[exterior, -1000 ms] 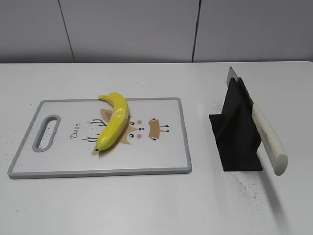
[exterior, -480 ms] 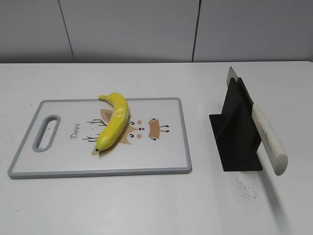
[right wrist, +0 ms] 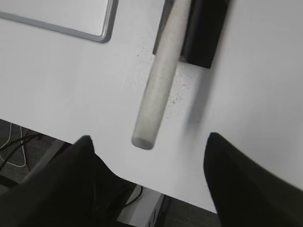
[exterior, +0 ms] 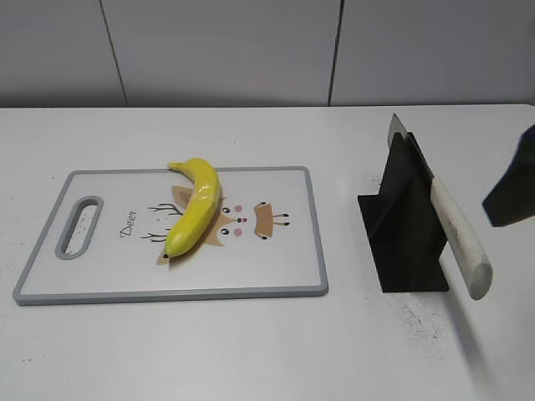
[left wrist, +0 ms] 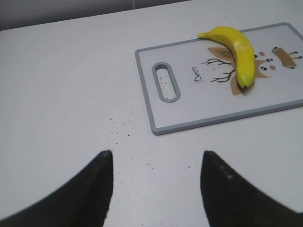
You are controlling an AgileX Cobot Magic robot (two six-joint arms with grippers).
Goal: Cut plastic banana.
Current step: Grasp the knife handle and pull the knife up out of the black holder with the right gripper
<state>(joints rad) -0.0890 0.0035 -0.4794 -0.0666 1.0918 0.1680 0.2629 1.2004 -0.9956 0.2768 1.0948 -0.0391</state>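
Note:
The knife (exterior: 459,238) rests at an angle in the black stand's open top (exterior: 405,144). It will come out when I lift it, and the stand will stay where it is.
The plastic banana (exterior: 196,206) is glossy yellow and lies whole on the white cutting board (exterior: 276,267), over its deer drawing. It also shows in the left wrist view (left wrist: 238,50). A knife with a white handle (exterior: 459,236) rests slanted in a black stand (exterior: 399,234). My right gripper (right wrist: 147,142) is open, with the knife handle (right wrist: 161,80) just ahead of its jaws; a dark part of it shows at the right edge of the exterior view (exterior: 512,190). My left gripper (left wrist: 156,156) is open and empty over bare table, left of the board (left wrist: 189,124).
The white table (exterior: 251,351) has dark specks near the stand. Its front edge runs under my right gripper (right wrist: 71,135), with floor and cables below. A grey wall stands behind the table.
My right gripper has come into the exterior view at the right edge, beside the knife. The banana, board, knife and stand have not moved.

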